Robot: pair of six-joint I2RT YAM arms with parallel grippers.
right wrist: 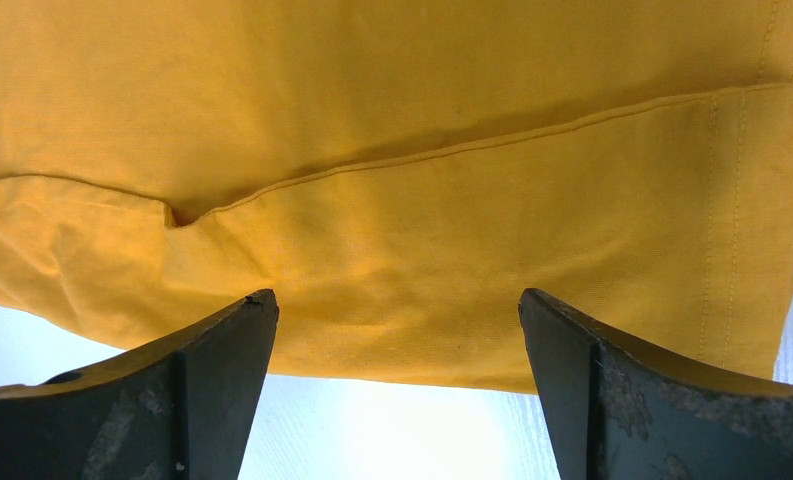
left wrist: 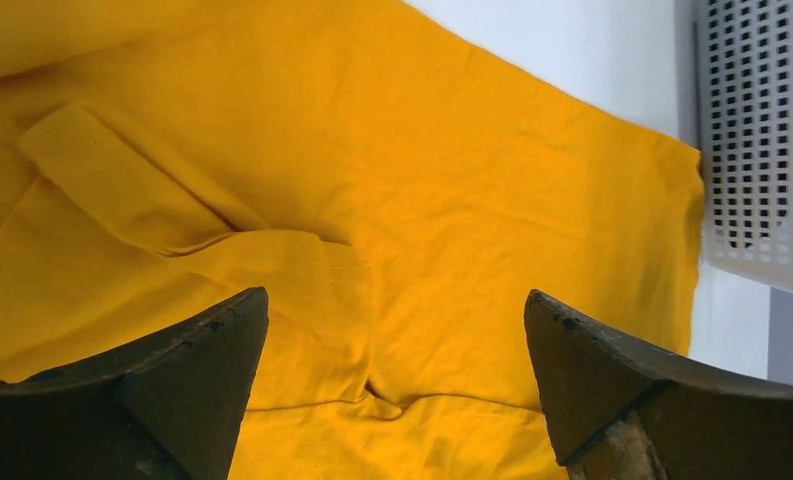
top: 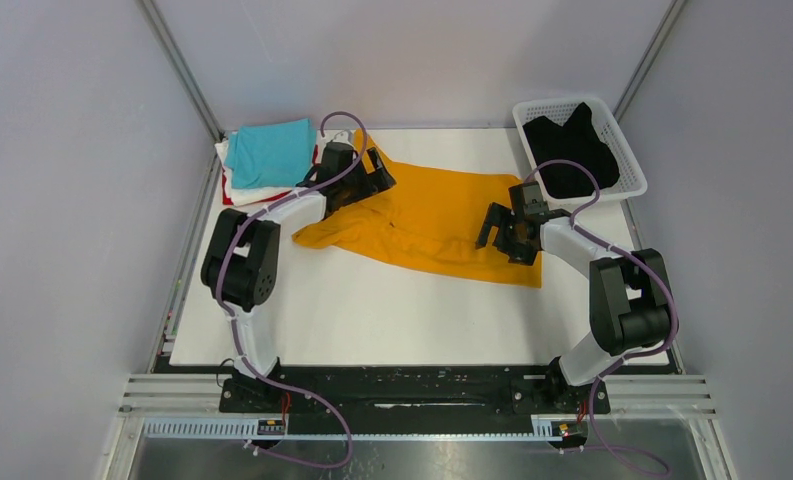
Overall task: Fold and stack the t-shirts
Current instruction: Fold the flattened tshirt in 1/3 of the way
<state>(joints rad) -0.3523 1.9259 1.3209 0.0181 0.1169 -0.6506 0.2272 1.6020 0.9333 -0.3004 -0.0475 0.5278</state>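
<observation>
The orange-yellow t-shirt's sleeve (top: pixel 361 140) touches the back wall next to the stack, so next I move my left gripper to the t-shirt's rumpled front edge (top: pixel 322 237) and pull the t-shirt toward my base.
An orange-yellow t-shirt (top: pixel 432 215) lies partly spread and rumpled across the middle of the table. My left gripper (top: pixel 377 183) is open and hovers over its back-left part, with creased cloth and a folded sleeve between the fingers in the left wrist view (left wrist: pixel 397 300). My right gripper (top: pixel 500 238) is open and empty at the shirt's right hem; the hem edge (right wrist: pixel 472 250) lies to the right of its fingertips (right wrist: pixel 397 300). A folded turquoise shirt (top: pixel 269 152) tops a stack at the back left, over a white shirt (top: pixel 262 193) and a sliver of red (top: pixel 228 183). A black shirt (top: pixel 570 150) lies in the basket.
A white lattice basket (top: pixel 627 170) stands at the back right corner and shows in the left wrist view (left wrist: pixel 757 140). The white table (top: pixel 372 310) ends at a black rail at the front. Grey walls and metal frame posts enclose the sides and back.
</observation>
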